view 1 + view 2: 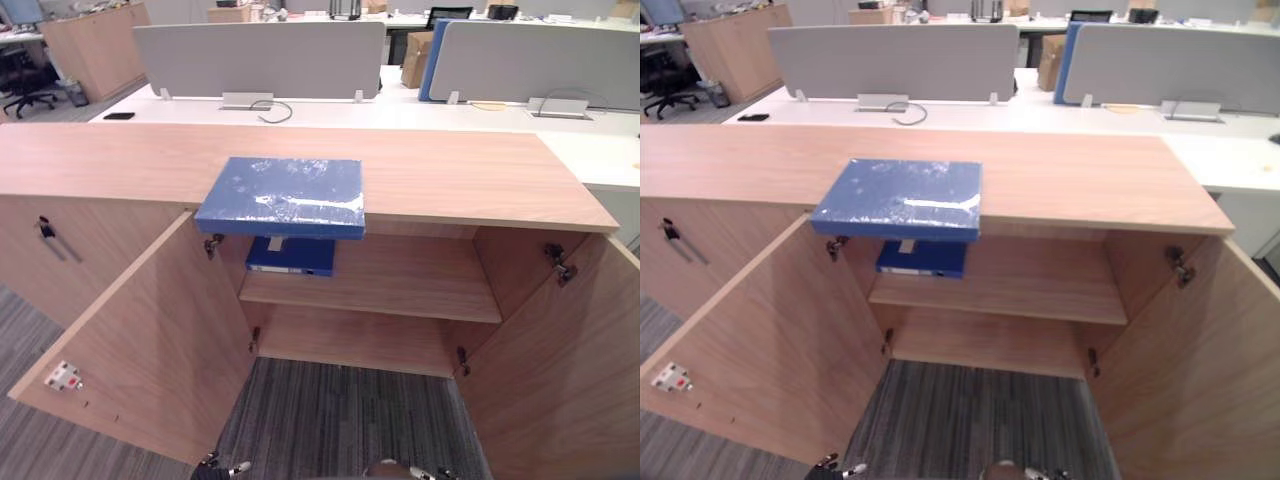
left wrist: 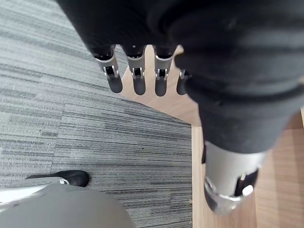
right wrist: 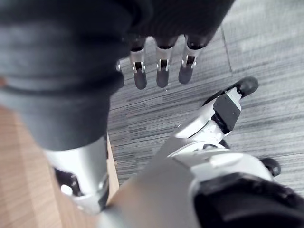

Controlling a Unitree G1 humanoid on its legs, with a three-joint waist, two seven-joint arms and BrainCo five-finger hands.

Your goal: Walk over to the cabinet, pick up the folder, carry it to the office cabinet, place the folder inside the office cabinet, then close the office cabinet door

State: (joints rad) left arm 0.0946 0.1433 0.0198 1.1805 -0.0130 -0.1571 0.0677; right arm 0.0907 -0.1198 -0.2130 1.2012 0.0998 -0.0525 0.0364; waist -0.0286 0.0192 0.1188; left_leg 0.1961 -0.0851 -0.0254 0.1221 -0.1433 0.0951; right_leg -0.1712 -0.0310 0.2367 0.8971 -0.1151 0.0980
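The robot should expect a label hidden underneath, because the blue folder's top [image 1: 285, 188] is plain while the folder on the shelf shows a white label.
A blue folder [image 1: 283, 195] lies flat on the wooden cabinet top [image 1: 450, 175], its near edge overhanging the front. Below it both cabinet doors stand wide open, the left door [image 1: 140, 340] and the right door [image 1: 560, 370]. A second blue folder [image 1: 290, 256] rests on the upper shelf [image 1: 400, 290] inside. My left hand [image 2: 138, 78] hangs low over the grey carpet by the left door's edge, fingers straight and holding nothing. My right hand [image 3: 162, 71] hangs the same way beside the right door, open and empty. Both hands are well below and short of the folder.
Behind the cabinet stands a white desk [image 1: 330, 108] with grey divider screens [image 1: 260, 55]. A closed cabinet section with a handle [image 1: 47, 232] lies to the left. An office chair [image 1: 25, 85] and another wooden cabinet [image 1: 95, 45] stand far left. Grey carpet [image 1: 340, 420] lies between the open doors.
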